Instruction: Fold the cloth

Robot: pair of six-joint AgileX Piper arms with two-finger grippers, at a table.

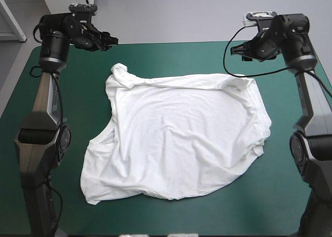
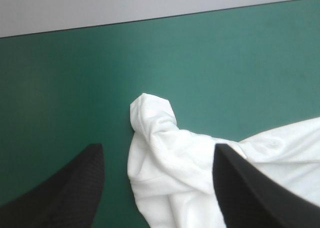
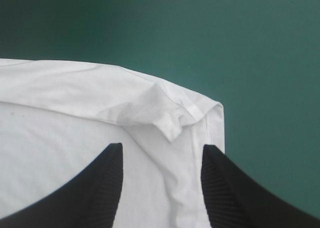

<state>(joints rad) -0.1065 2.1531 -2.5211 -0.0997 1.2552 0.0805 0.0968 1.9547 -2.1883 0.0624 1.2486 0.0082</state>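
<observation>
Loose flaps (image 1: 98, 172) stick out from the near corners, so the T-shirt (image 1: 174, 133) will hang as a wide sheet with those flaps drooping when the robot lifts it.
The white T-shirt (image 1: 181, 136) lies spread and wrinkled over the middle of the teal-green table (image 1: 155, 53). Its far left corner is bunched into a small knob (image 2: 152, 113). My left gripper (image 1: 110, 41) hovers raised above that far left corner, open, with the knob ahead of and between its fingers (image 2: 75, 188). My right gripper (image 1: 236, 50) hangs open above the far right corner (image 3: 200, 111), where a crumpled sleeve fold lies between its fingers (image 3: 230, 188). Neither gripper touches the T-shirt.
Bare teal-green cover rings the T-shirt on all sides, widest at the left and the near right. The table's far edge (image 2: 150, 19) runs just beyond the left gripper.
</observation>
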